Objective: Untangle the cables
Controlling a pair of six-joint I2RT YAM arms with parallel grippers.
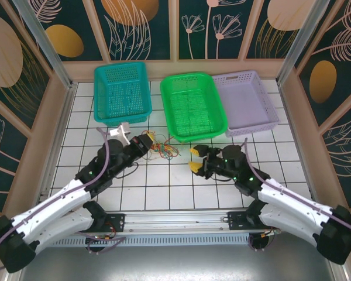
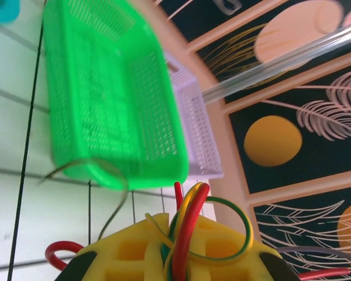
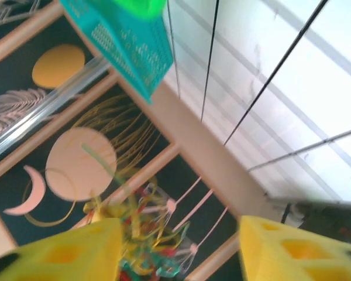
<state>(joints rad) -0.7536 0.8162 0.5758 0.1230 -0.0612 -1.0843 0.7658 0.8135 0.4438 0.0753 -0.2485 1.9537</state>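
Note:
The robot's right gripper should grab just the red cable and pull it away, because that cable is tangled with the yellow and green cables (image 1: 163, 150) at the left gripper.
The cables (image 1: 162, 150) hang as a tangled bundle of red, green, yellow and dark wires from my left gripper, above the white tiles, just in front of the green basket (image 1: 193, 105). My left gripper (image 1: 144, 142) is at the bundle's left end. In the left wrist view, my left gripper (image 2: 174, 237) has its yellow pads shut on red, yellow and green cables (image 2: 191, 211), while a thin dark wire (image 2: 118, 187) loops off to the left. My right gripper (image 1: 195, 159) is open a little to the right of the bundle. In the right wrist view the bundle (image 3: 141, 234) shows blurred beyond the spread fingers (image 3: 67, 252).
Three baskets stand at the back: teal (image 1: 121, 91), green, and purple (image 1: 244, 102). Beige walls with patterned panels enclose the table on three sides. Open tiled floor lies between the two arms and the front rail (image 1: 175, 219).

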